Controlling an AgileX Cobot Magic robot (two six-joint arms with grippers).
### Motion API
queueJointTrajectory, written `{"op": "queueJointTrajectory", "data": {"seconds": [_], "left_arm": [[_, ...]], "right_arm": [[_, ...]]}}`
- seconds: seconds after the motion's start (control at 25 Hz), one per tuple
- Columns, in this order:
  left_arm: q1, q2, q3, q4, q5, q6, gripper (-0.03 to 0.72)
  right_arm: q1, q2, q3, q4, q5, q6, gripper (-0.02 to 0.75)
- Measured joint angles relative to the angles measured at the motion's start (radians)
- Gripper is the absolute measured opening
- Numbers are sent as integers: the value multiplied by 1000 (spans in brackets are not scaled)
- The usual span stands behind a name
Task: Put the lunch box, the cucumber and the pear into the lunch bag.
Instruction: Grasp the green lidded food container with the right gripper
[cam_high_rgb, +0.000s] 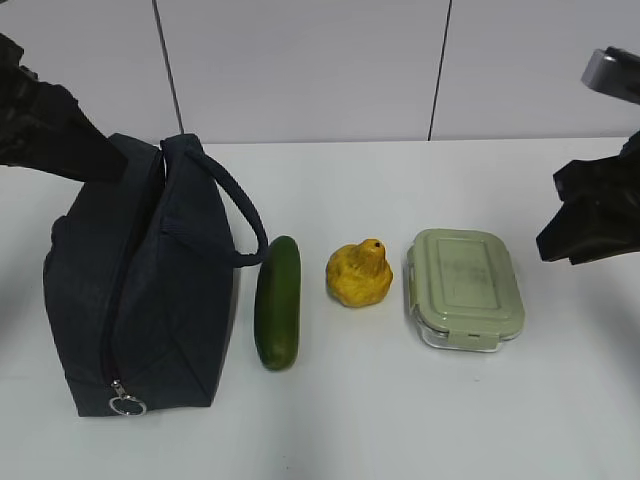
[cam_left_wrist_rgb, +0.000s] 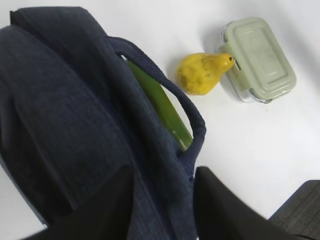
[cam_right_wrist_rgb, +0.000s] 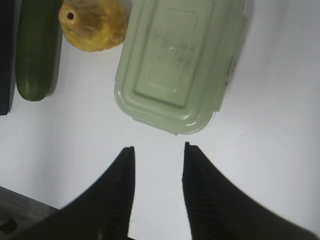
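The ring pull (cam_high_rgb: 127, 402) is at the front end of a long dark slit, so I expect the lunch bag's opening (cam_high_rgb: 124, 262) to spread wide when the robot pulls the fabric.
The navy lunch bag (cam_high_rgb: 140, 290) stands at the left, its zipper open and the ring pull (cam_high_rgb: 127, 405) at the front. The cucumber (cam_high_rgb: 279, 302), the pear (cam_high_rgb: 359, 273) and the lunch box (cam_high_rgb: 464, 290) lie in a row to its right. My left gripper (cam_high_rgb: 85, 150) is over the bag's rear top. In the left wrist view it (cam_left_wrist_rgb: 162, 170) is open, with bag fabric (cam_left_wrist_rgb: 75, 125) showing between the fingers. My right gripper (cam_right_wrist_rgb: 157, 147) is open and empty, above the table just short of the lunch box (cam_right_wrist_rgb: 180, 65). In the exterior view it (cam_high_rgb: 565, 235) hangs right of the box.
The white table (cam_high_rgb: 400, 420) runs to a white panelled wall behind. In the left wrist view the cucumber (cam_left_wrist_rgb: 162, 107) shows through the bag's handle loop (cam_left_wrist_rgb: 192, 125), with the pear (cam_left_wrist_rgb: 200, 75) and lunch box (cam_left_wrist_rgb: 260, 57) beyond.
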Motion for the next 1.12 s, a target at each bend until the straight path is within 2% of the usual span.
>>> {"op": "queueJointTrajectory", "data": {"seconds": [0.08,0.28,0.32,0.52,1.12], "left_arm": [[7,0,0,-1,3,0,242],[51,0,0,-17,16,3,242],[57,0,0,-28,19,11,242],[59,0,0,-96,40,53,242],[69,0,0,-94,39,59,242]], "right_arm": [[-25,39,-11,34,0,-28,265],[-159,148,-22,284,45,-225,265],[-170,159,-22,304,48,-254,265],[-178,200,-24,333,58,-304,265],[-180,350,-100,358,95,-361,267]]}}
